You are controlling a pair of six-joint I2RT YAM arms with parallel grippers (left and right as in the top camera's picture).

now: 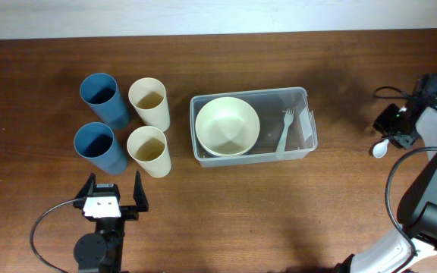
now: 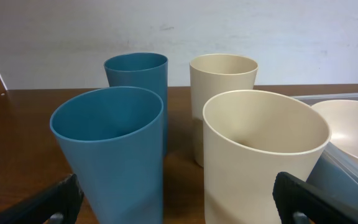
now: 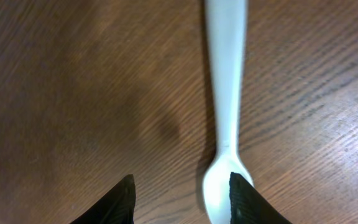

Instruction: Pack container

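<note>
My right gripper has one finger over the white spoon's bowl (image 3: 219, 188), so next I move over and center the fingers around the spoon's neck (image 3: 227, 148) before I close them.
The clear plastic container (image 1: 303, 95) sits mid-table holding a cream bowl (image 1: 227, 126) and a white fork (image 1: 285, 130); its edge and the bowl show in the left wrist view (image 2: 353, 134). A white spoon (image 1: 381, 149) lies on the table at the right. In the right wrist view the spoon (image 3: 225, 93) lies between the open fingers of my right gripper (image 3: 182, 193), close to the right finger. My right gripper (image 1: 399, 129) hovers over it. My left gripper (image 1: 113, 199) is open and empty, just in front of the cups.
Two blue cups (image 1: 102, 98) (image 1: 99, 147) and two cream cups (image 1: 149, 101) (image 1: 149, 150) stand upright in a square left of the container. In the left wrist view the near blue cup (image 2: 112, 149) and the near cream cup (image 2: 263, 152) fill the foreground.
</note>
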